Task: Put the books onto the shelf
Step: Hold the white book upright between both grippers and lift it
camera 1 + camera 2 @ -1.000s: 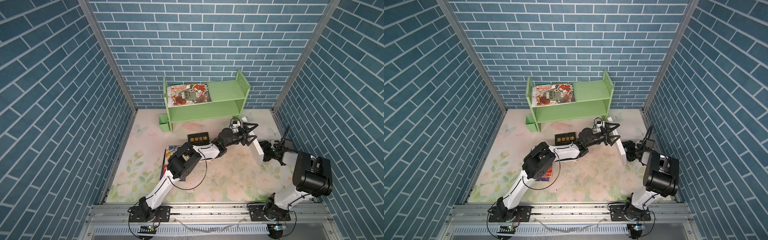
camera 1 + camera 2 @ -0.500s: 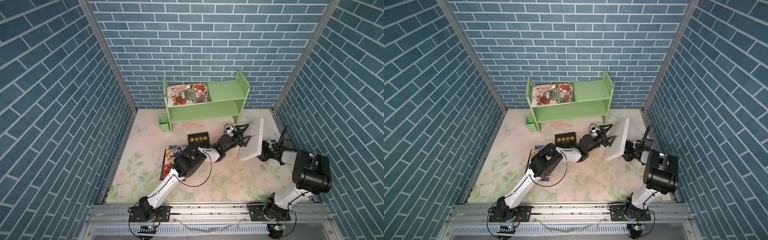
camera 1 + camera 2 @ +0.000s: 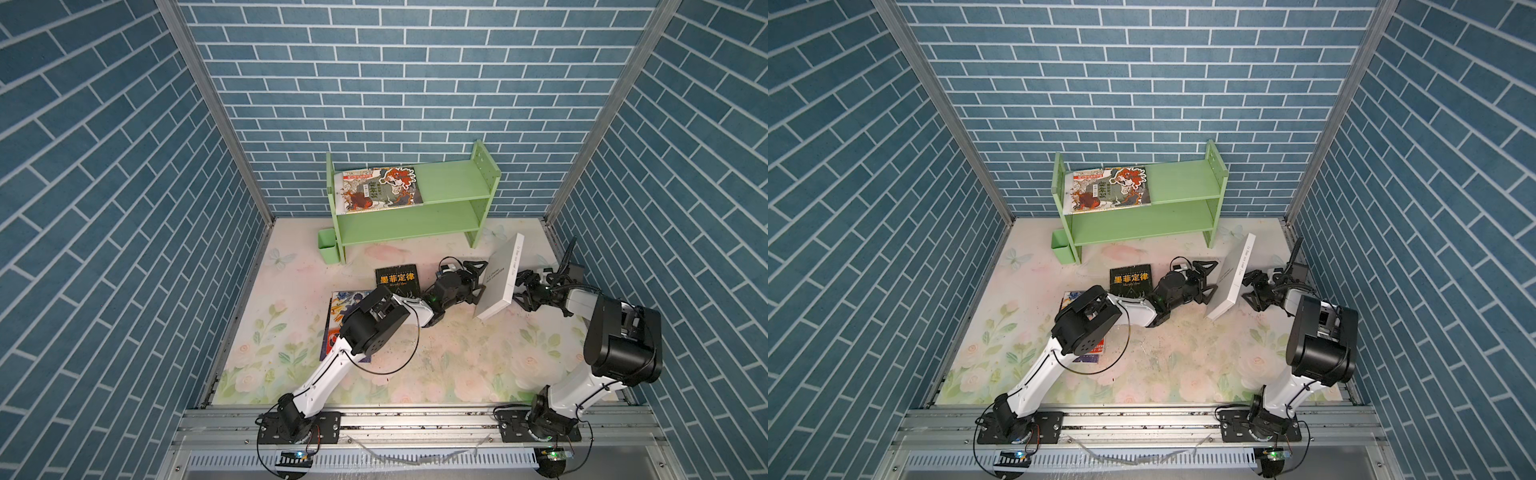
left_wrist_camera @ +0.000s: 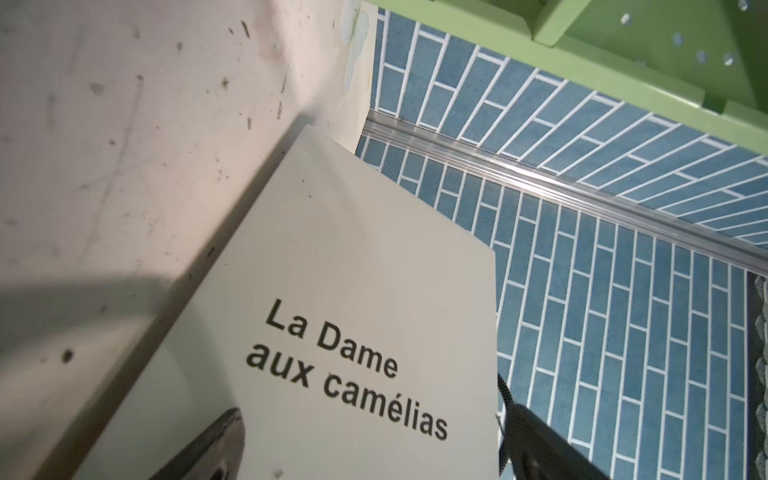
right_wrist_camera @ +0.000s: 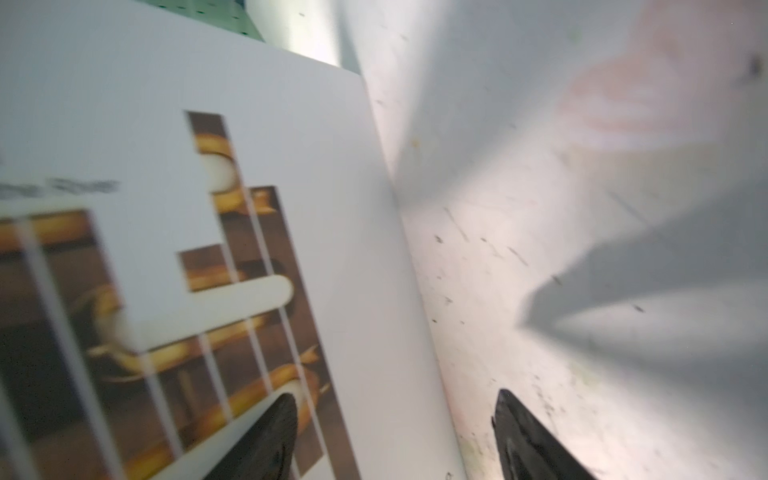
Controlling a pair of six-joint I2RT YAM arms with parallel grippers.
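Observation:
The white book (image 3: 495, 272) is standing at a tilt, and its thick spine (image 3: 513, 269) is straight and unbent. It will stay stiff and closed when I lift it by an edge.
A white book (image 3: 498, 282) (image 3: 1231, 278) stands tilted on one edge on the floral mat, between my two grippers. My left gripper (image 3: 478, 281) (image 3: 1210, 280) is open, facing its lettered back cover (image 4: 332, 291). My right gripper (image 3: 523, 291) (image 3: 1249, 289) is open at the front cover with dark bars (image 5: 187, 270). Whether either touches the book I cannot tell. The light-green shelf (image 3: 449, 183) (image 3: 1179, 183) stands at the back wall with an illustrated book (image 3: 380, 189) flat on its top tier. A black book (image 3: 397, 280) and a colourful book (image 3: 345, 303) lie on the mat.
A small green cup (image 3: 328, 251) sits by the shelf's left leg. Blue brick walls close the cell on three sides, and the right wall is close behind my right arm (image 3: 615, 332). My left arm (image 3: 374, 320) lies over the colourful book.
The white book has been turned and tilted while standing on its edge. My left gripper has drawn back to the left of it. The right gripper has stayed at its right side.

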